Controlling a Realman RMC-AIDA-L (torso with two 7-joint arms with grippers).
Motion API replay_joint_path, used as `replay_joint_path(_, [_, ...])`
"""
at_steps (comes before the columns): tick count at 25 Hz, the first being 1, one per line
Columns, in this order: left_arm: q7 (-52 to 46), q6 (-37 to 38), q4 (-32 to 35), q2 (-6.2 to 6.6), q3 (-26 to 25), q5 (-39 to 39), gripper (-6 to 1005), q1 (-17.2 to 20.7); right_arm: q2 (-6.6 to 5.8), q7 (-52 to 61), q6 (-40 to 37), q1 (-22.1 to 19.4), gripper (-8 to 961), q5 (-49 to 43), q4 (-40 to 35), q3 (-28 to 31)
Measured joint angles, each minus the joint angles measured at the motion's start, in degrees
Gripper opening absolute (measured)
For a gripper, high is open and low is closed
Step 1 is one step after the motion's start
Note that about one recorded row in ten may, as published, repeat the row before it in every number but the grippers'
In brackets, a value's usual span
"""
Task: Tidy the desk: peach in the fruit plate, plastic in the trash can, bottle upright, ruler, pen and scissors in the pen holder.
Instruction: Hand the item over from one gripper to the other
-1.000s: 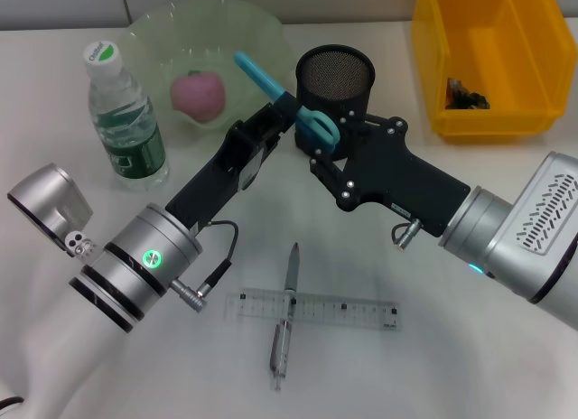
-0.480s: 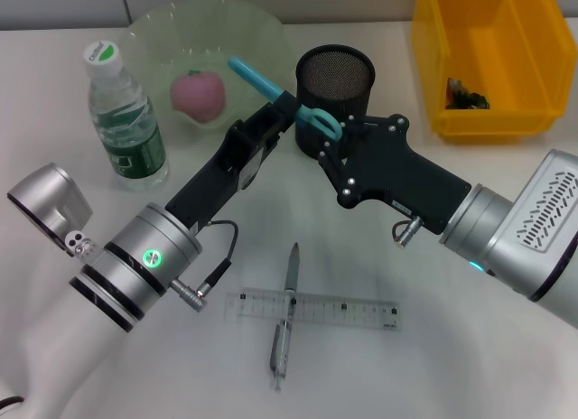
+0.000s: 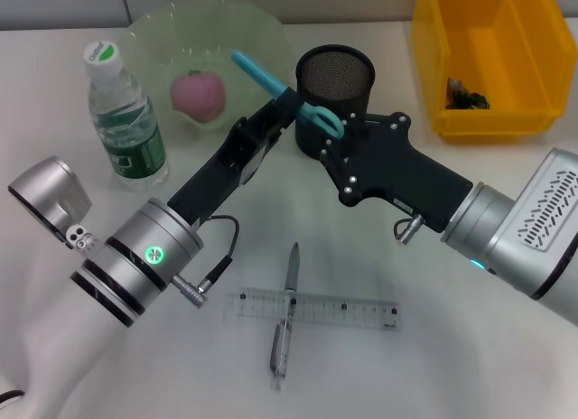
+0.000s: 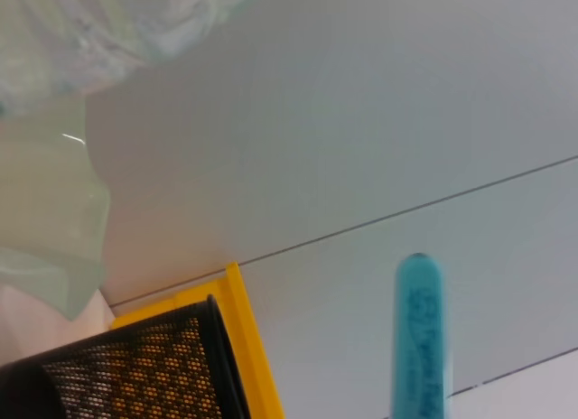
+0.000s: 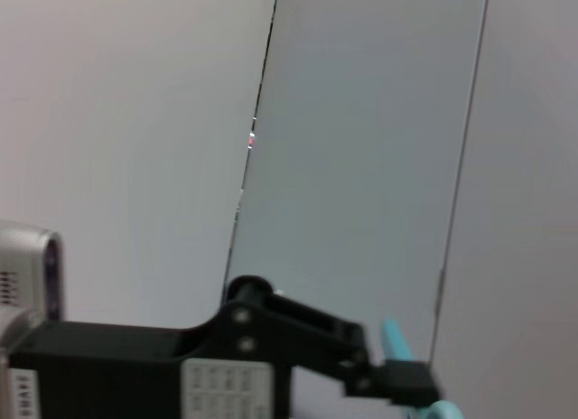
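Note:
The scissors' middle (image 3: 305,108) is clamped in my left gripper but must go into the pen holder, so next my left gripper opens and leaves the scissors' handle loops (image 3: 328,123) for my right gripper.
Teal scissors (image 3: 271,83) hang tilted in the air just left of the black mesh pen holder (image 3: 335,78), sheathed blades (image 4: 418,338) pointing back over the plate. My left gripper (image 3: 279,107) is shut on their middle. My right gripper (image 3: 330,144) sits right under the handle loops (image 3: 320,119), in front of the holder; its grip is hidden. The pink peach (image 3: 198,96) lies in the green glass fruit plate (image 3: 262,31). The bottle (image 3: 125,119) stands upright at the left. Near the front, the pen (image 3: 286,320) lies across the clear ruler (image 3: 352,311).
The yellow bin (image 3: 524,121) stands at the back right with a dark crumpled item (image 3: 465,96) inside. Both forearms cross the middle of the white table. The left arm's black gripper (image 5: 397,379) shows in the right wrist view.
The scissors' handles shifted slightly toward the pen holder, and the left arm stayed almost still. The right gripper closed in under the handles.

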Motion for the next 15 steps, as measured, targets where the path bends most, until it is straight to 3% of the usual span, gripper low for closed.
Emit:
replay_joint_path(3, [0.4, 0.2, -0.1, -0.05, 0.0, 0.1, 260, -0.1, 0.04, 0.0, 0.0, -0.1, 83, -0.1, -0.1, -0.2])
replay_joint_path(12, [0.4, 0.3, -0.1, -0.03, -0.6, 0.2, 472, 0.0, 0.01, 0.0, -0.2, -0.5, 83, -0.1, -0.5, 0.0])
replay_joint_path(15, [0.4, 0.3, -0.1, -0.03, -0.6, 0.2, 591, 0.1, 0.01, 0.0, -0.2, -0.5, 83, -0.1, -0.5, 0.1])
